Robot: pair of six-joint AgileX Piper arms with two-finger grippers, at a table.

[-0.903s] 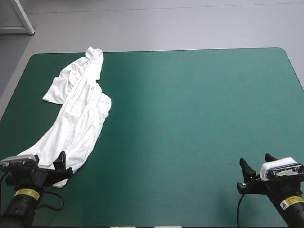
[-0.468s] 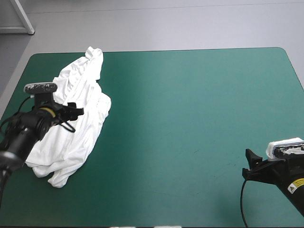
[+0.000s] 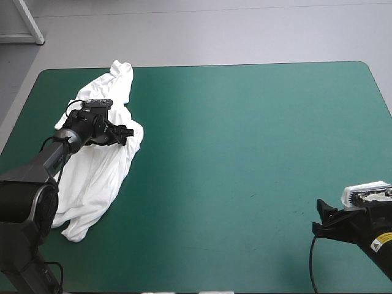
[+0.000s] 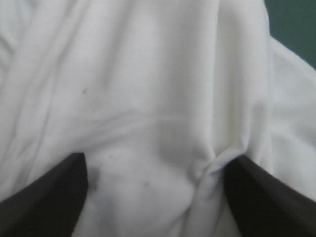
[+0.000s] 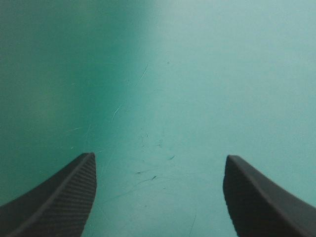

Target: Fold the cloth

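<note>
The white T-shirt point(image 3: 110, 165) will open into a wide sheet when my grippers spread it, because loose folds point(image 3: 84, 187) run along the crumpled piece of cloth.
The white T-shirt point(image 3: 98, 177) lies as a long crumpled strip along the left side of the teal-green table, from the far edge toward the near left. My left gripper point(image 3: 124, 133) is over its middle, with the black fingers open and close above the fabric. In the left wrist view, wrinkled white cloth point(image 4: 148, 89) fills nearly everything ahead of and between the left gripper point(image 4: 158, 159) fingers, and a fold bunches by one finger. My right gripper point(image 3: 323, 215) hovers open near the front right corner, over bare cover point(image 5: 158, 74) in the right wrist view point(image 5: 159, 157).
The teal-green cover point(image 3: 245, 153) stretches bare from the T-shirt to the right edge. A pale frame leg point(image 3: 29, 21) stands on the floor beyond the far left corner.
My left arm has swung from the near left corner out over the T-shirt's middle. The shirt's near end has stayed as it was. My right gripper shifted slightly rightward.
</note>
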